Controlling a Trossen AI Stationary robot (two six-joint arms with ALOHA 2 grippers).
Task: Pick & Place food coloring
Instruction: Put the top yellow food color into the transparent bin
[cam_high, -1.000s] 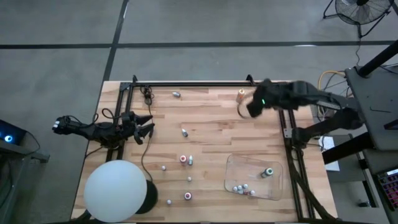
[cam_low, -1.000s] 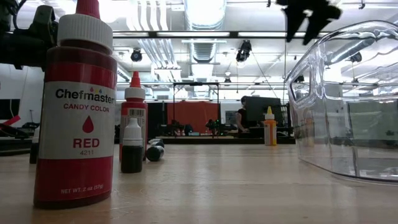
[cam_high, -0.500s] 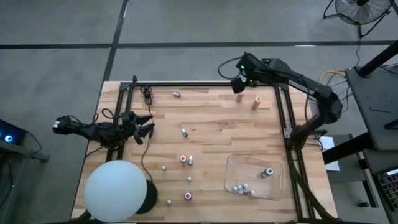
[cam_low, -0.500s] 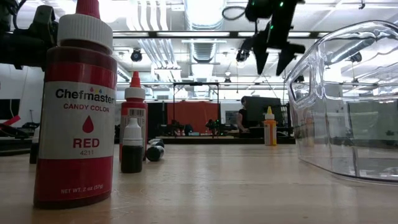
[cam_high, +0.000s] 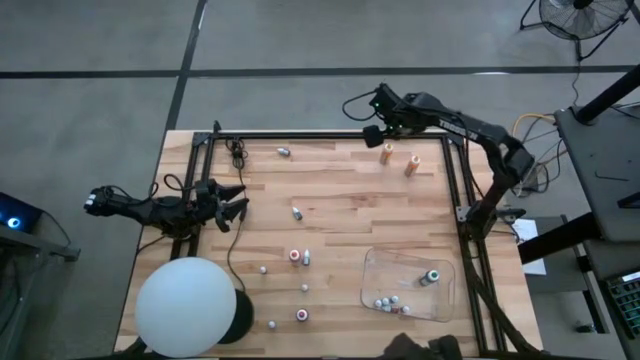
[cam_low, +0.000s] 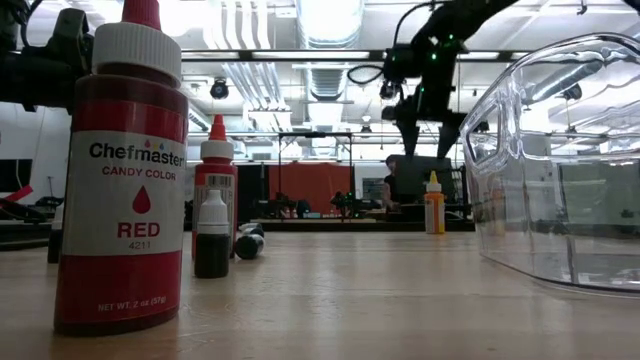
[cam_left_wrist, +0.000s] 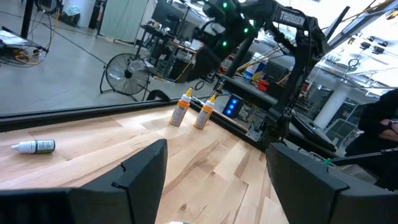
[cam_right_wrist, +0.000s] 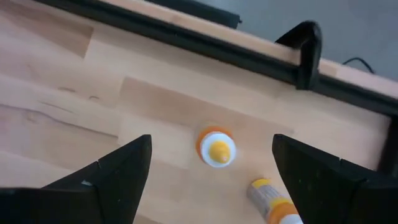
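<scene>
The orange bottle nearer the far rail (cam_high: 387, 153) is upright between my right gripper's open fingers. I should keep going down until the fingers are on both sides of its top (cam_right_wrist: 218, 150), and then close them.
Two orange food coloring bottles with yellow caps stand upright near the table's far edge (cam_high: 388, 153) (cam_high: 410, 165). My right gripper (cam_high: 375, 128) hovers open above them, near the far rail. In the right wrist view one orange bottle (cam_right_wrist: 216, 148) shows from above between the spread fingers, and the other (cam_right_wrist: 270, 196) is beside it. In the low view this gripper (cam_low: 425, 110) hangs above an orange bottle (cam_low: 433, 205). Several small bottles lie or stand mid-table (cam_high: 297, 212) (cam_high: 295, 256). My left gripper (cam_high: 232, 200) waits open at the left edge.
A clear shallow tray (cam_high: 372, 262) sits near the right near corner with several small bottles in it. A big white ball (cam_high: 185, 305) fills the near left corner. A black rail (cam_high: 320, 135) runs along the far edge. A red bottle (cam_low: 122, 180) stands close to the low camera.
My right gripper has swung from over the far right part of the table toward the far edge and to the left, and has come down, staying open. It now hangs over the orange bottles. The bottles have stayed where they were.
</scene>
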